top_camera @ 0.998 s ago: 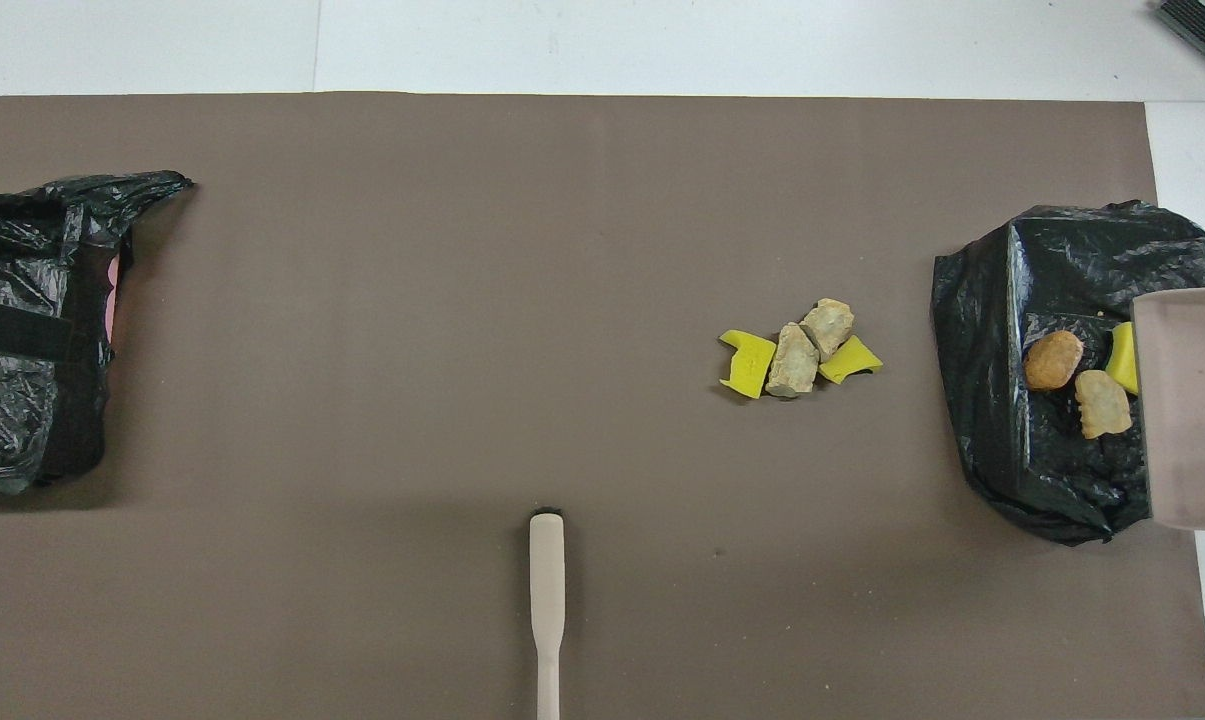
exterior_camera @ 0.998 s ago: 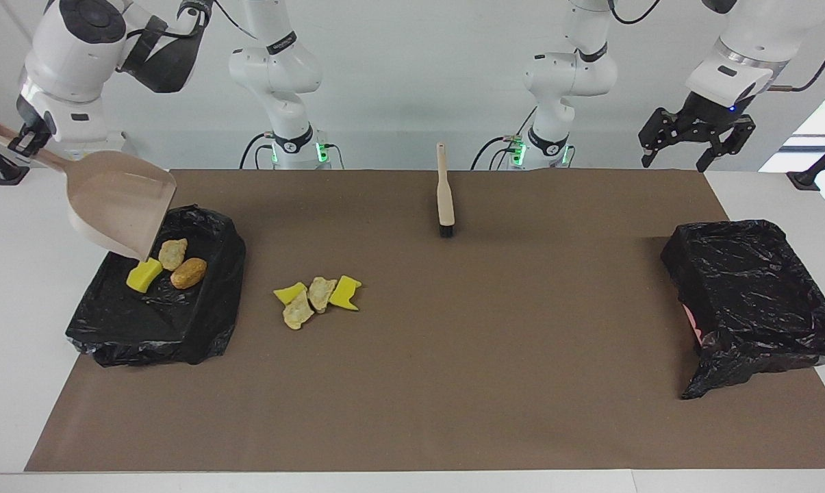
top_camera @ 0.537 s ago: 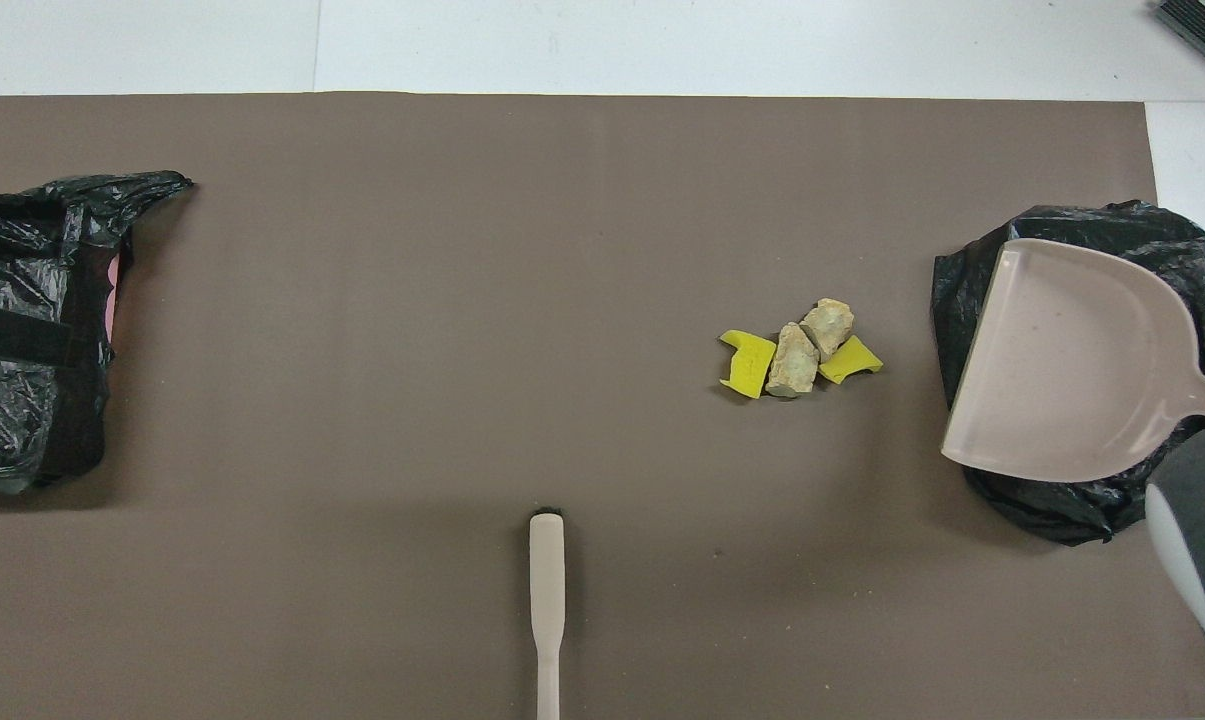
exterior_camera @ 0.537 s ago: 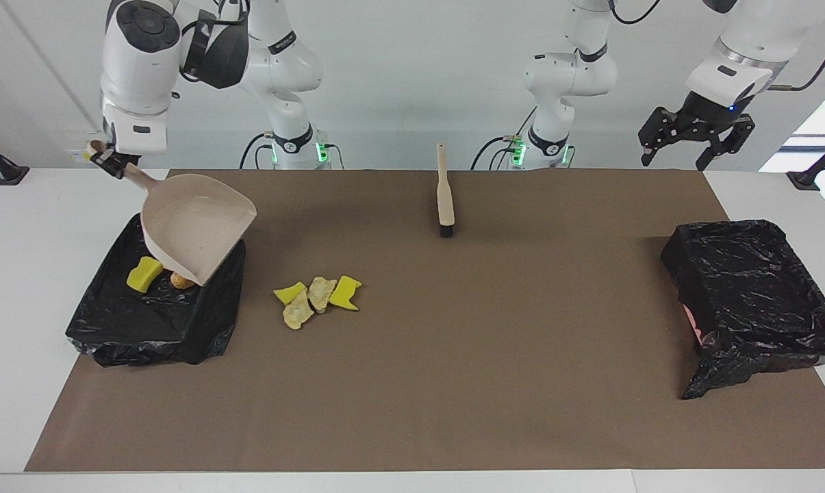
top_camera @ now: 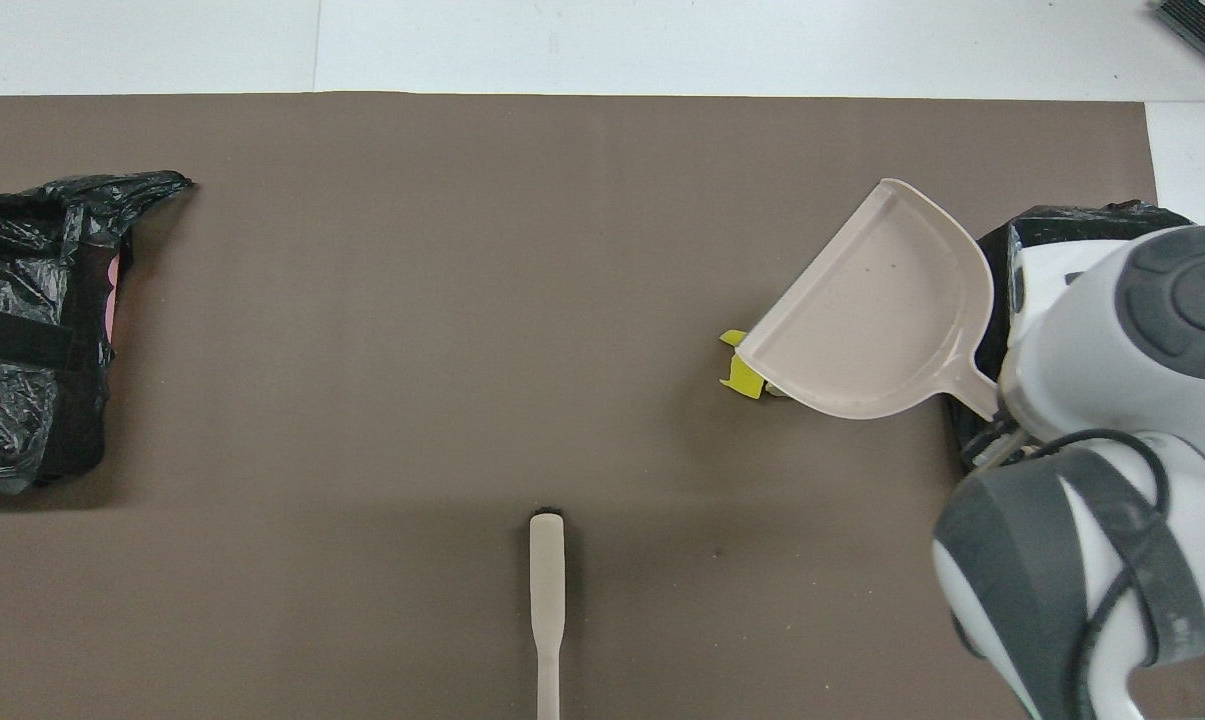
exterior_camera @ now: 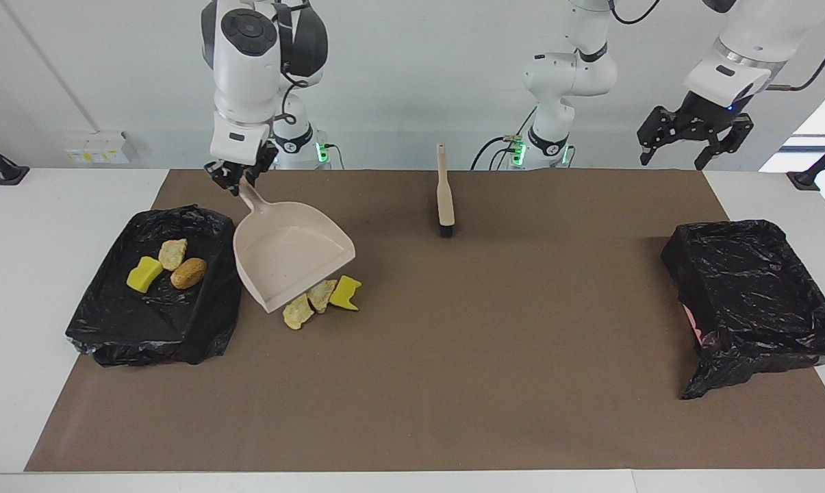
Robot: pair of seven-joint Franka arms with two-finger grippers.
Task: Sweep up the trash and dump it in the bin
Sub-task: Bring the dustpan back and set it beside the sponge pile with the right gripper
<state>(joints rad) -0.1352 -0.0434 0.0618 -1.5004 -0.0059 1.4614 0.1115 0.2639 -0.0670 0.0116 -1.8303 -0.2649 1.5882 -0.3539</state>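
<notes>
The beige dustpan (top_camera: 883,306) is empty and the brown mat (top_camera: 546,270) past the brush is open, so my right gripper should continue to move the dustpan there and let go of it flat.
My right gripper (exterior_camera: 237,182) is shut on the handle of the beige dustpan (exterior_camera: 289,257), which hangs tilted, lip down, over the loose trash on the mat. That trash is a pale chunk (exterior_camera: 297,313), a second pale chunk (exterior_camera: 322,294) and two yellow sponge pieces (exterior_camera: 346,292); the pan hides part of the pile. From overhead only a yellow scrap (top_camera: 745,375) peeks out beside the dustpan (top_camera: 877,305). The black-lined bin (exterior_camera: 111,329) at the right arm's end holds three scraps (exterior_camera: 172,266). My left gripper (exterior_camera: 686,149) waits open in the air.
The beige brush (exterior_camera: 443,192) with black bristles lies on the brown mat (exterior_camera: 453,383), nearer to the robots than the pile; it also shows as the brush (top_camera: 547,590). A second black-lined bin (exterior_camera: 754,301) stands at the left arm's end.
The right arm swung the dustpan away from over the bin toward the middle of the table and lowered it over the pile. Three scraps lie uncovered in the bin. The left arm stayed put.
</notes>
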